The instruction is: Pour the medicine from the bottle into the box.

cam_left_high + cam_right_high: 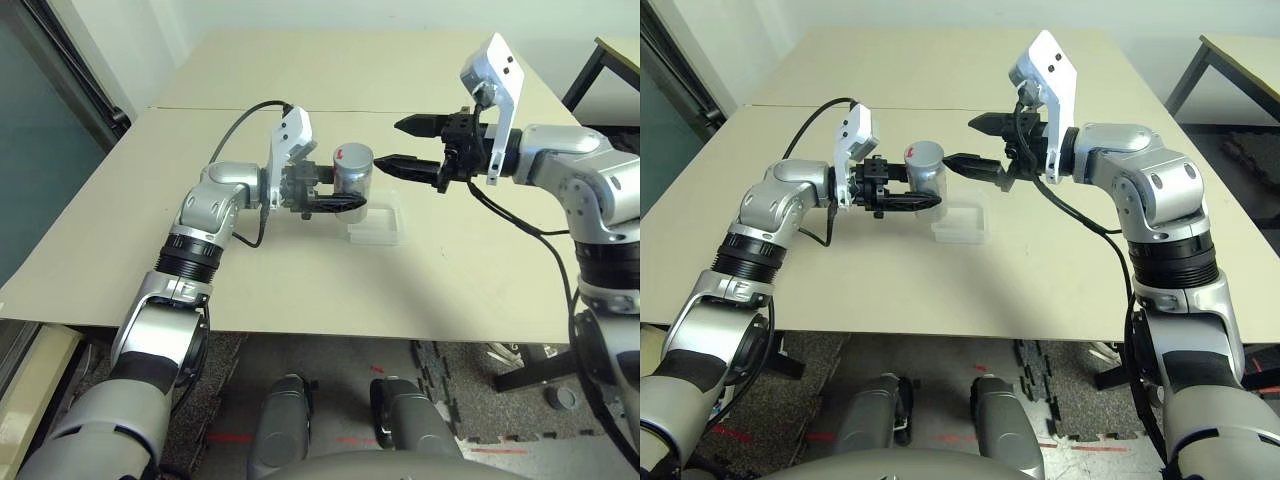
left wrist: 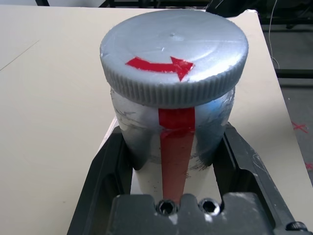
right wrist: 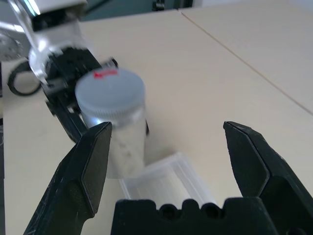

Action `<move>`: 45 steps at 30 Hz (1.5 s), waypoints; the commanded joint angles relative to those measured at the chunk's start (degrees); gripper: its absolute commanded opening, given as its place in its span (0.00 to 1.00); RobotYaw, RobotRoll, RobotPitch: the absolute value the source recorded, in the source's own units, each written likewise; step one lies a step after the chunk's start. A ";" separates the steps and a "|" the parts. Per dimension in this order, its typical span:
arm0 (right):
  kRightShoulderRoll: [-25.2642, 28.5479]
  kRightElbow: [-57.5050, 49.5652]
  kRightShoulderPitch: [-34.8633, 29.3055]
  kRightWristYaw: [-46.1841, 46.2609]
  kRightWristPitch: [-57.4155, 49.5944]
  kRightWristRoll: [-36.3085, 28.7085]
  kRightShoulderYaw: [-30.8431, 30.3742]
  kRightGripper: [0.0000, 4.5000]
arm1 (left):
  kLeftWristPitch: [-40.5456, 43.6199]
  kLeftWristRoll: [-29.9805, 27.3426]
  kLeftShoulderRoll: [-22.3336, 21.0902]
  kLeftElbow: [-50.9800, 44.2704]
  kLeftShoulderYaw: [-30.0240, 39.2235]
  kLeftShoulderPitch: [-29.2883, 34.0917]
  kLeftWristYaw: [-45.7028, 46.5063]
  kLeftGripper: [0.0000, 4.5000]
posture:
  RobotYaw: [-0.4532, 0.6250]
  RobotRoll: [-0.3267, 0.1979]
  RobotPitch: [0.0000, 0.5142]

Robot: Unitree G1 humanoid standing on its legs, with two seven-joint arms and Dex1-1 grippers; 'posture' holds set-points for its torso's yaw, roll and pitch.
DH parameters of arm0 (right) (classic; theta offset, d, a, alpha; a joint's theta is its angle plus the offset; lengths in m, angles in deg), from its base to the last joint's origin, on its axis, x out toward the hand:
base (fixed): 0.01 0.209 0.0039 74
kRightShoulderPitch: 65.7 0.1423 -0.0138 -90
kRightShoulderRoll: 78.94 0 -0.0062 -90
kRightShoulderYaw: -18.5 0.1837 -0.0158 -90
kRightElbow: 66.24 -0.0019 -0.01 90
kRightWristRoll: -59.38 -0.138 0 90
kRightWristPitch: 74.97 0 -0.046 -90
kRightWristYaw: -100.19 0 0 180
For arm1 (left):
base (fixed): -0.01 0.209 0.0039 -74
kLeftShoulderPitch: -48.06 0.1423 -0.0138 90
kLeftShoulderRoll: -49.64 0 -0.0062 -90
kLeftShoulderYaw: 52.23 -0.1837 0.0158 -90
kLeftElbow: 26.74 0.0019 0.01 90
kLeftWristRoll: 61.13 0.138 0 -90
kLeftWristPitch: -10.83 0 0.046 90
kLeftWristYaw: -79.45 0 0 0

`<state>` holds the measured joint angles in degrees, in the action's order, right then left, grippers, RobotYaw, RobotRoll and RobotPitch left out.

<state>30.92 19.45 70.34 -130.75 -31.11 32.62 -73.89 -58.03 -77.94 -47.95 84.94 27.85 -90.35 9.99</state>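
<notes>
The ribbed cap (image 1: 353, 153) is over the bottle's opening, so next my right gripper moves in, takes the cap off and puts it next to the box (image 1: 432, 205) before my left gripper pours.
The bottle (image 1: 352, 172) is silvery-grey with a ribbed cap bearing a red arrow and a red stripe down its side (image 2: 175, 147). It stands upright in the air above the table, with my left gripper (image 1: 335, 197) shut on its body. The clear box (image 1: 376, 222) lies on the table just below and to the right of the bottle. My right gripper (image 1: 410, 142) hangs open just right of the bottle's cap, one finger above and one level with the cap, not touching it. In the right wrist view the bottle (image 3: 112, 122) sits behind the left finger's tip and the box (image 3: 166, 183) between the open fingers (image 3: 90, 166).
The beige table (image 1: 300, 290) has a seam across its far part. A second table's edge and dark legs (image 1: 605, 60) show at the far right. Black cables run along both forearms.
</notes>
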 commanded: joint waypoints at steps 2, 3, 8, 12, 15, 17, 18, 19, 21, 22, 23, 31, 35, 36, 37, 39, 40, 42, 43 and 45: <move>3.17 -0.76 -1.42 -2.30 -0.34 -0.75 1.07 1.00 | -0.55 0.57 -0.54 1.13 0.28 0.20 -0.42 0.54 | 0.41 0.62 0.20; 3.46 -0.85 -1.51 -2.65 -0.31 -0.90 1.03 1.00 | -0.59 0.57 -0.56 1.18 0.28 0.19 -0.42 0.54 | 0.41 0.62 0.20; 1.00 -6.11 -1.49 -2.45 -5.81 -7.06 1.75 1.00 | -1.07 0.65 -0.52 1.89 0.25 -0.15 -0.51 0.54 | 0.40 0.62 0.20; -1.44 -6.86 -0.74 -1.28 -6.21 -7.54 0.28 1.00 | -1.49 0.74 -0.17 2.77 0.22 -0.70 -0.53 0.54 | 0.40 0.62 0.20; -3.36 -5.65 0.35 -0.16 -5.20 -6.48 -0.80 1.00 | -1.66 0.75 0.02 2.98 0.16 -0.84 -0.57 0.54 | 0.40 0.62 0.20; -4.70 -3.44 1.54 0.63 -3.14 -4.75 -1.60 1.00 | -1.62 0.76 0.17 2.86 0.09 -0.87 -0.61 0.54 | 0.40 0.62 0.20; -5.18 -2.48 2.01 0.75 -2.08 -4.00 -1.98 1.00 | -1.57 0.76 0.21 2.78 0.07 -0.87 -0.64 0.54 | 0.40 0.62 0.20; -5.52 -1.59 2.43 0.53 -0.95 -3.28 -2.52 1.00 | -1.54 0.76 0.25 2.73 0.07 -0.89 -0.66 0.54 | 0.40 0.62 0.20; -6.32 -0.16 3.09 0.24 0.37 -2.42 -3.35 1.00 | -1.43 0.76 0.27 2.64 0.09 -0.91 -0.68 0.54 | 0.41 0.62 0.20; -6.72 0.43 3.37 -0.08 0.88 -2.11 -3.82 1.00 | -1.40 0.76 0.28 2.61 0.09 -0.92 -0.69 0.54 | 0.41 0.62 0.20; -6.98 0.81 3.55 -0.34 1.20 -1.89 -4.09 1.00 | -1.39 0.77 0.28 2.59 0.09 -0.93 -0.69 0.54 | 0.41 0.62 0.20; -9.18 3.29 4.61 -2.05 2.91 -0.32 -6.64 1.00 | -1.35 0.86 0.23 2.43 0.13 -1.03 -0.53 0.54 | 0.42 0.62 0.20; -10.07 4.77 5.23 -2.34 4.28 1.19 -7.41 1.00 | -1.28 0.83 0.30 2.18 0.10 -0.95 -0.47 0.54 | 0.42 0.62 0.20; -10.31 5.20 5.44 -2.34 4.66 1.60 -7.58 1.00 | -1.24 0.81 0.38 2.08 0.06 -0.91 -0.44 0.54 | 0.42 0.62 0.20; -10.57 5.58 5.64 -2.34 5.00 1.92 -7.68 1.00 | -1.19 0.79 0.43 1.96 0.02 -0.86 -0.42 0.54 | 0.42 0.62 0.20; -10.94 6.12 5.95 -2.44 5.52 2.48 -7.71 1.00 | -1.12 0.78 0.50 1.81 -0.04 -0.77 -0.42 0.54 | 0.42 0.62 0.20; -11.08 6.44 6.12 -2.46 5.70 2.81 -7.74 1.00 | -1.12 0.78 0.54 1.82 -0.05 -0.78 -0.42 0.54 | 0.42 0.62 0.20; -11.23 6.79 6.25 -2.68 5.99 3.27 -7.82 1.00 | -1.10 0.78 0.59 1.78 -0.06 -0.73 -0.42 0.54 | 0.42 0.62 0.20; -11.27 6.83 6.27 -2.76 6.03 3.40 -7.86 0.98 | -1.03 0.76 0.60 1.69 -0.05 -0.71 -0.42 0.54 | 0.42 0.62 0.20; -11.38 6.87 6.28 -2.92 6.07 3.56 -7.89 0.91 | -0.96 0.76 0.63 1.63 -0.05 -0.70 -0.42 0.54 | 0.42 0.62 0.20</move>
<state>19.73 26.09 75.75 -133.22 -25.61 35.77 -81.41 -59.21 -77.63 -47.42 86.96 27.92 -90.67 9.67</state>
